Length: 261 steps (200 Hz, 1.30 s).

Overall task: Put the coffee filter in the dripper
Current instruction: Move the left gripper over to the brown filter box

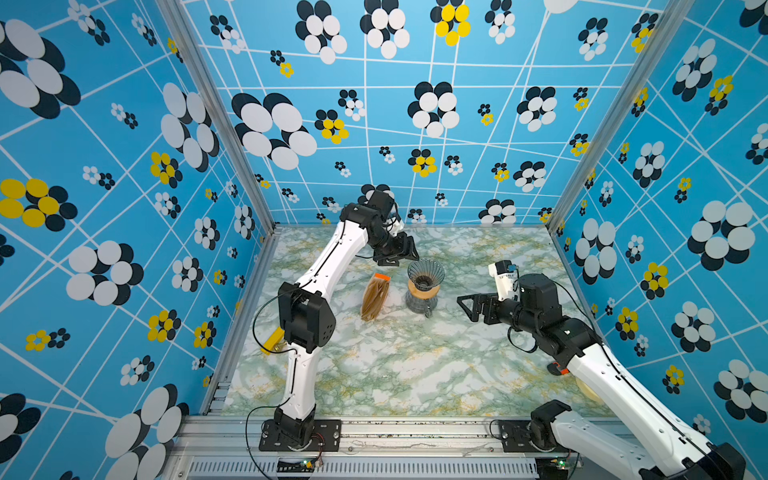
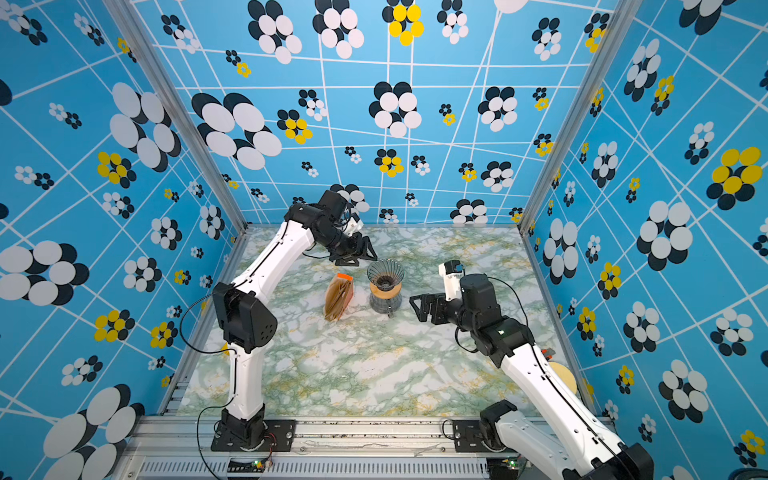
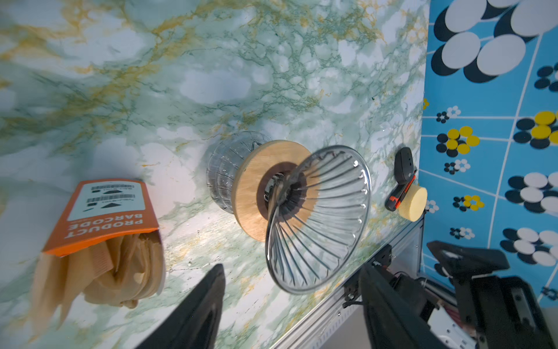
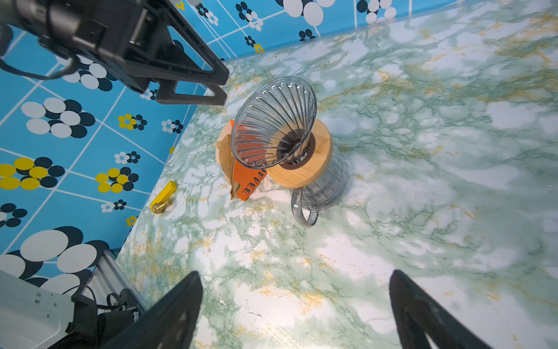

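The empty dripper (image 1: 425,275) is beside my left gripper, which hangs open and empty, so next the gripper moves back and pinches a brown filter from the packet (image 1: 372,301) first.
The dripper (image 1: 426,271) (image 2: 385,272) is a clear ribbed glass cone. It sits in a wooden ring (image 1: 423,289) on top of a glass jug (image 1: 419,306), near the table's middle back. The dripper (image 3: 320,220) (image 4: 273,121) is upright and has nothing inside it. I see no single coffee filter; only the packet of brown filters (image 1: 375,299) (image 3: 99,241) shows, lying left of the jug. My left gripper (image 1: 399,254) (image 2: 360,253) (image 3: 293,269) hangs open and empty, just behind and left of the dripper's rim. My right gripper (image 1: 467,306) (image 2: 417,307) (image 4: 296,275) is open and empty, right of the jug.
A yellow-handled tool (image 1: 272,340) (image 4: 163,196) lies at the table's left edge. A black-and-orange tool (image 3: 401,181) and a pale round disc (image 2: 563,376) (image 3: 412,201) lie at the right edge beside my right arm. Blue patterned walls enclose three sides.
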### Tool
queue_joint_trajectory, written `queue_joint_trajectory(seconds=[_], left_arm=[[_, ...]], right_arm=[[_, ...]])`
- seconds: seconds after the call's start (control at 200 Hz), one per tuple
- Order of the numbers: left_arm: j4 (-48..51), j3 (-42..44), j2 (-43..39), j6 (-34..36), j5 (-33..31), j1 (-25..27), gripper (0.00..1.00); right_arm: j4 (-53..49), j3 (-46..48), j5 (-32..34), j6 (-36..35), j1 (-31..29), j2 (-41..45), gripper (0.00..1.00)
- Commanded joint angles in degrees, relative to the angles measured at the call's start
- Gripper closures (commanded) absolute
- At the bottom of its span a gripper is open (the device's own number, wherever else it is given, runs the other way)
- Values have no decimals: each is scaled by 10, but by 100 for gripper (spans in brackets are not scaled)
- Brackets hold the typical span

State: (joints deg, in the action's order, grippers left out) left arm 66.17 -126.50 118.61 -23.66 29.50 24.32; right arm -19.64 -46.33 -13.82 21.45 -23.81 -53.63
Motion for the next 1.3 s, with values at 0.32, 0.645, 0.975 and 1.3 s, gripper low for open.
queue_joint_trajectory(seconds=[0.32, 0.645, 0.975, 1.3], left_arm=[[-165, 183, -185, 52, 63, 29, 1], [-369, 351, -286, 68, 173, 46, 1], [-468, 425, -321, 61, 218, 49, 1], [-389, 455, -349, 91, 86, 10, 1]], right_arm=[[-74, 10, 82, 14, 3, 28, 4], [-117, 10, 135, 37, 3, -2, 10], [-199, -1, 270, 94, 4, -36, 8], [-74, 18, 71, 44, -12, -75, 10]])
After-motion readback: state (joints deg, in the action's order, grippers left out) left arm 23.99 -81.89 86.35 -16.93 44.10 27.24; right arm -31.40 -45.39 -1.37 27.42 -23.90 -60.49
